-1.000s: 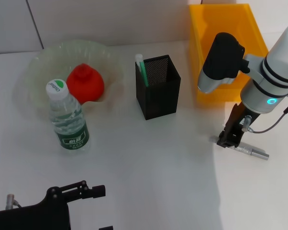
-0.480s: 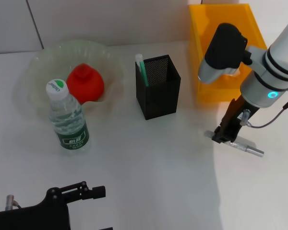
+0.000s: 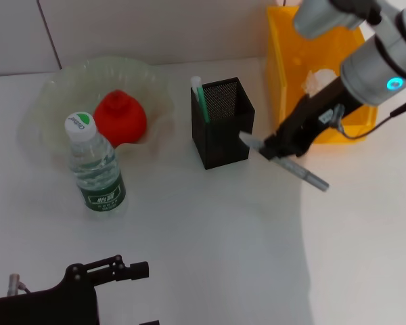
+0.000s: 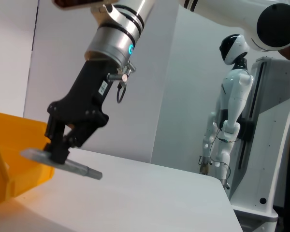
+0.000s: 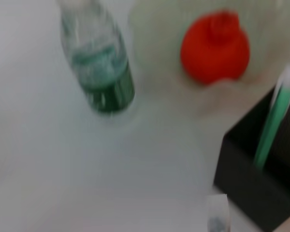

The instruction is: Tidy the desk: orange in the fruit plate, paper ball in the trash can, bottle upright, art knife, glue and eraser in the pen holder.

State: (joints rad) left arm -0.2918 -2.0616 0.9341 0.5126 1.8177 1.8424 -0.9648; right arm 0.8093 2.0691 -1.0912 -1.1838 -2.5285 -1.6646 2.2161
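Note:
My right gripper needs to turn the art knife (image 3: 302, 172), which leans almost flat in it beside the pen holder, so that the knife is upright above the holder's opening (image 3: 226, 101) before it is lowered.
My right gripper (image 3: 277, 150) is shut on the grey art knife (image 3: 308, 177) and holds it tilted in the air just right of the black mesh pen holder (image 3: 223, 122). A green stick (image 3: 201, 99) stands in the holder. The orange (image 3: 120, 118) lies in the clear fruit plate (image 3: 54, 95). In front of the plate, the bottle (image 3: 95, 166) stands upright. A paper ball (image 3: 316, 80) lies in the yellow trash can (image 3: 284, 81). The left wrist view shows the right gripper (image 4: 63, 140) clamped on the knife (image 4: 67, 163). My left gripper (image 3: 143, 296) rests open at the near left edge.
The right wrist view looks down on the bottle (image 5: 99, 72), the orange (image 5: 215, 46), the pen holder (image 5: 261, 193) and the green stick (image 5: 273, 123). A white humanoid robot (image 4: 229, 111) stands beyond the table's far side.
The right gripper has lifted the art knife off the table at the right and carried it up and left, close to the pen holder. The left arm has not moved.

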